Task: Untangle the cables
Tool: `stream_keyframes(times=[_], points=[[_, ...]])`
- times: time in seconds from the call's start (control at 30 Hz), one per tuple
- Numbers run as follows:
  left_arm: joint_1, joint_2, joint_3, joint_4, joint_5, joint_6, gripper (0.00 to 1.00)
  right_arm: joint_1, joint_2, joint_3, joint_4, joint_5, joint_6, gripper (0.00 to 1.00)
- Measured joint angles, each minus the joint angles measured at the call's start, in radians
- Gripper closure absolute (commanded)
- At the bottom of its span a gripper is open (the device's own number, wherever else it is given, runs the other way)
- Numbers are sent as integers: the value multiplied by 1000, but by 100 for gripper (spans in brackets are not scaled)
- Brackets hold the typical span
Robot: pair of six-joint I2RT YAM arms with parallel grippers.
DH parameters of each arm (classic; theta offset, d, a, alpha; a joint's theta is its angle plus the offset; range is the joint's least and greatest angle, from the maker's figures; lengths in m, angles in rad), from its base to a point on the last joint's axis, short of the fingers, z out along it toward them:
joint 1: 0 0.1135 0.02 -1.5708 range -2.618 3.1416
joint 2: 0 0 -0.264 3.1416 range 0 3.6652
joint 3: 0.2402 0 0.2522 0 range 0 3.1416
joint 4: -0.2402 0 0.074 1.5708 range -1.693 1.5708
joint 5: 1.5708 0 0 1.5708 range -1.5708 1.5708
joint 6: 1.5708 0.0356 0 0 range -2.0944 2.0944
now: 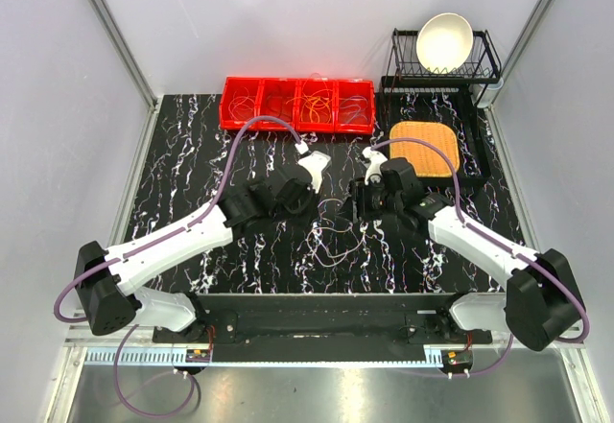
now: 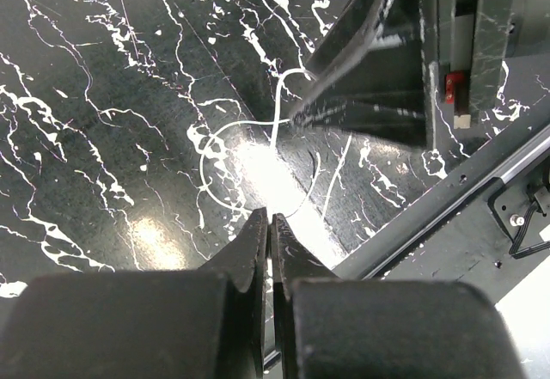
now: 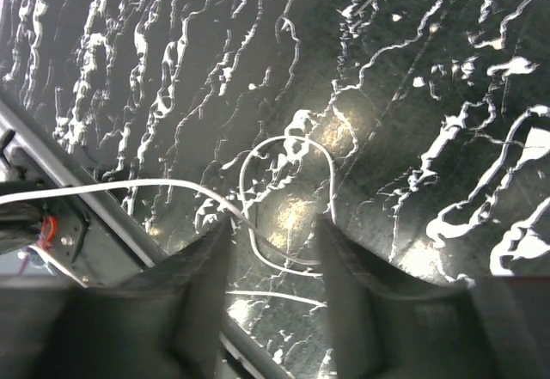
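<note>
The whitish cable (image 2: 275, 136) is held in my left gripper's closed fingers, so next my left gripper opens and moves away before my right gripper takes the cable to the red bin (image 1: 355, 106).
A whitish cable (image 2: 225, 134) lies in loops on the black marbled table; it shows faintly in the top view (image 1: 336, 244). My left gripper (image 2: 268, 217) is shut well above the table, and a strand of that cable runs into its tips. In the top view it (image 1: 313, 210) sits at the table's middle. My right gripper (image 3: 275, 241) is open, and its fingers (image 3: 202, 267) straddle a cable loop (image 3: 258, 151) lying on the table. A raised strand (image 3: 103, 188) runs off to the left. The right gripper (image 1: 353, 209) faces the left one closely. More orange and yellow cables (image 1: 317, 106) lie in the red bin.
A red four-compartment bin (image 1: 297, 87) stands at the back. A black dish rack (image 1: 446, 68) with a white bowl (image 1: 443, 39) and an orange mat (image 1: 424, 147) on a black tray are at the back right. The table's metal front rail (image 2: 447, 190) is well in front of both grippers.
</note>
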Motion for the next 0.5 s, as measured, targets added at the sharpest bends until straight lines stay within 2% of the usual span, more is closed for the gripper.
stream_keyframes(times=[0.03,0.2,0.43,0.47,0.5], points=[[0,0,0,-2,0,0,100,3,0,0,-2,10,-4,74],[3,0,0,-9,-5,2,97,10,-4,1,-14,47,-2,99],[4,48,0,-10,-69,-21,91,12,-51,86,-108,60,39,100],[4,64,0,-10,-76,-26,87,12,-51,124,-130,61,48,100],[4,89,-3,-10,-83,-36,65,13,-49,179,-160,64,58,100]])
